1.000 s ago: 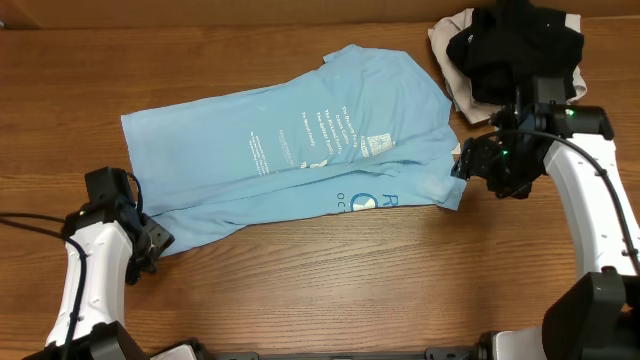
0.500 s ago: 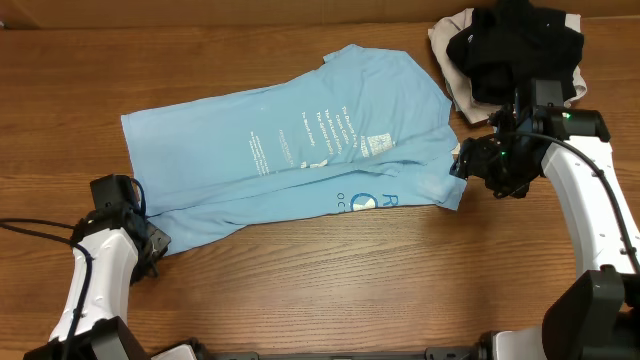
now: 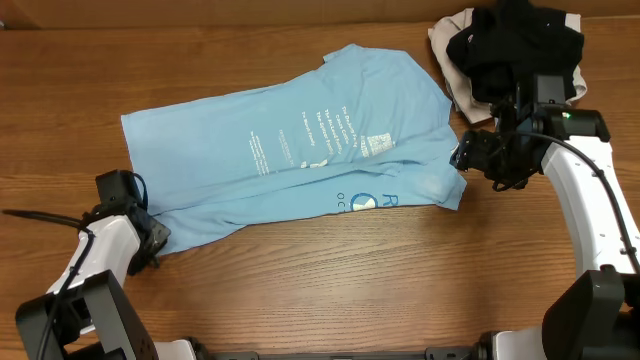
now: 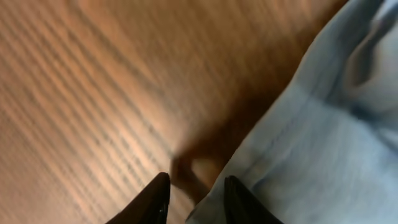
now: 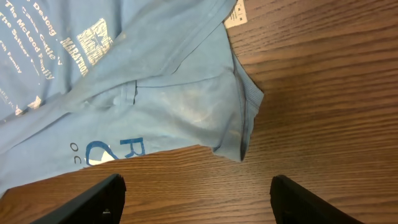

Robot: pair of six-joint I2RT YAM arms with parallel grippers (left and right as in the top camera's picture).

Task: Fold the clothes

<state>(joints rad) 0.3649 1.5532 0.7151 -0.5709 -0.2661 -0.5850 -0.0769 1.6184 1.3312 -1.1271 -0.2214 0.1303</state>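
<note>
The T-shirt's hem (image 4: 219, 191) only just goes past one finger of my left gripper. I should open that gripper more and close it around the T-shirt's near corner (image 4: 202, 215).
The light blue T-shirt (image 3: 290, 150) lies loosely spread across the middle of the table, with white lettering facing up. My left gripper (image 3: 150, 238) is at the shirt's lower-left corner. In the left wrist view its fingers (image 4: 196, 199) stand a little apart, with wood between them and the shirt's hem (image 4: 298, 143) against the right finger. My right gripper (image 3: 466, 160) hovers at the shirt's right edge. In the right wrist view its jaws (image 5: 196, 199) are wide open and empty over bare wood, just short of the sleeve corner (image 5: 239, 134).
A black garment (image 3: 515, 45) lies piled on a beige one (image 3: 448, 40) at the back right, close behind my right arm. The wooden table (image 3: 330, 280) runs along the front.
My left gripper has edged down and right to the shirt's lower-left corner. My right gripper has shifted slightly back at the shirt's right edge.
</note>
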